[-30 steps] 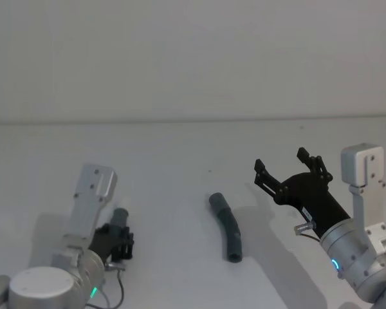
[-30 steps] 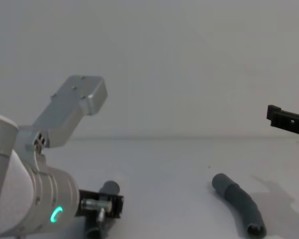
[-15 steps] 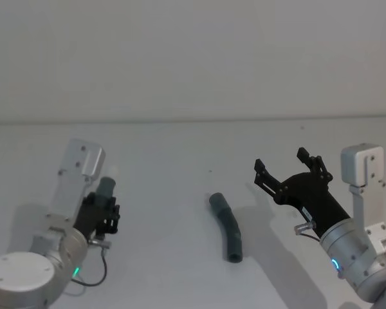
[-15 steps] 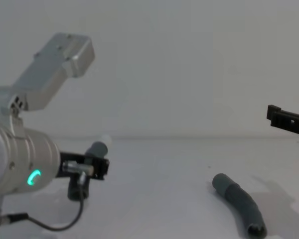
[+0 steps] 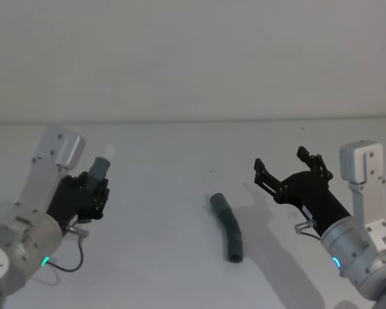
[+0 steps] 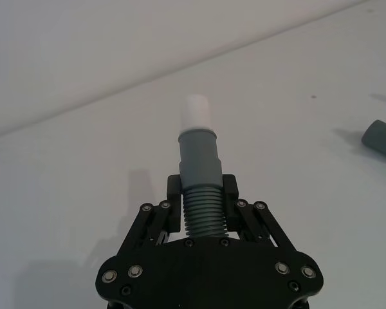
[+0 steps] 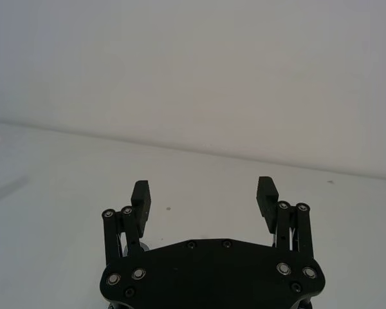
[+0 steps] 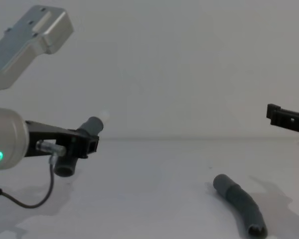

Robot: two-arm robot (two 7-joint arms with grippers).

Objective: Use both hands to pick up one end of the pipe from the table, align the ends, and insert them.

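Note:
A smooth cuff (image 8: 224, 185) makes up the far end of the lying pipe piece (image 8: 243, 205). I should expect an open socket for the white tip to be hidden there.
My left gripper (image 5: 95, 190) (image 6: 201, 193) (image 8: 84, 142) is shut on one ribbed dark-grey pipe piece (image 6: 201, 193) (image 5: 100, 172) (image 8: 79, 147), held up off the white table (image 5: 167, 193). Its grey cuff carries a white tapered tip (image 6: 197, 112) (image 8: 104, 115) that points forward, away from me. The other pipe piece (image 5: 228, 225) (image 8: 240, 205) lies curved on the table at centre, with its open socket end (image 5: 235, 257) (image 8: 256, 230) nearest me. My right gripper (image 5: 288, 169) (image 7: 204, 196) hovers open to the right of that piece, above the table, with nothing between its fingers.
A plain wall (image 5: 193, 58) rises behind the table's far edge. A thin black cable (image 8: 30, 199) hangs from my left wrist. A small dark speck (image 5: 210, 171) marks the table beyond the lying piece.
My left gripper has lifted its pipe piece off the table and carried it up and to the left. The right gripper and the lying piece have stayed put.

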